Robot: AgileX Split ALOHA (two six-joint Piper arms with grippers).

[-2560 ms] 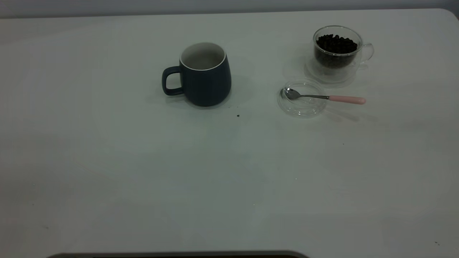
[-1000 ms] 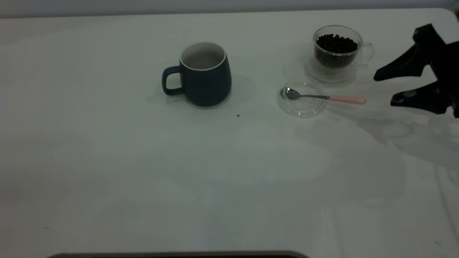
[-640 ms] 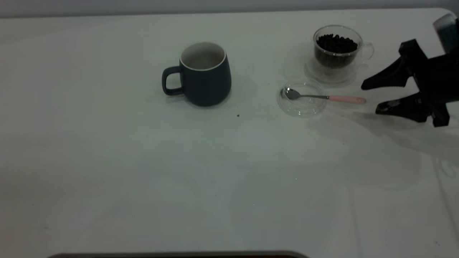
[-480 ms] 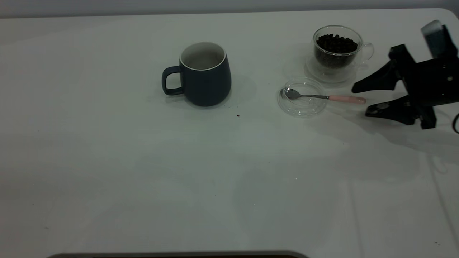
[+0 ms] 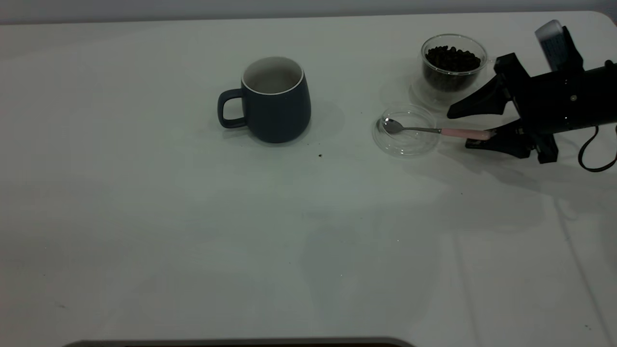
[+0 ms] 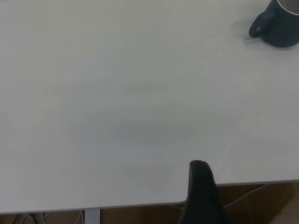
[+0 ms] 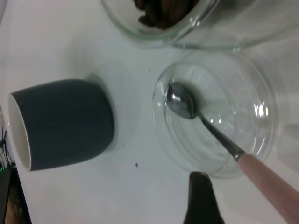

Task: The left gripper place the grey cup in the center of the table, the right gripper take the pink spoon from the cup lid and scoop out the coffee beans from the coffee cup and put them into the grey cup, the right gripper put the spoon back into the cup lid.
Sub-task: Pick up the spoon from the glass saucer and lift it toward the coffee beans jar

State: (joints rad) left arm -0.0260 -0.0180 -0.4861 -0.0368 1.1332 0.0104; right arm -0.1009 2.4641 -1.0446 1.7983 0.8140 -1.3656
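Note:
The glass saucer [image 5: 406, 138] will slide toward the grey cup when the robot takes the spoon, because the pink spoon's bowl [image 5: 392, 125] rests against the glass saucer's rim.
The grey cup [image 5: 274, 99] stands upright at mid-table, handle to the left, and also shows in the left wrist view [image 6: 280, 23]. The glass coffee cup [image 5: 453, 67] full of coffee beans stands at the back right. The clear glass saucer [image 5: 419, 142] lies in front of it. The pink spoon [image 5: 465, 133] rests with its bowl in the glass saucer and its handle pointing right. My right gripper [image 5: 460, 130] is open, one finger on each side of the handle's end. In the right wrist view the spoon [image 7: 271, 182] lies beside one finger [image 7: 198, 196]. My left gripper is outside the exterior view; one finger [image 6: 201, 186] shows over the table's edge.
A single dark crumb [image 5: 320, 155] lies on the table just right of and in front of the grey cup. The white table [image 5: 193, 241] stretches wide in front and to the left. A black cable [image 5: 590, 159] hangs from the right arm.
The right arm came in from the right edge and moved left and down, still open, until its fingers straddle the spoon's pink handle. Cup, glass saucer and spoon have not moved.

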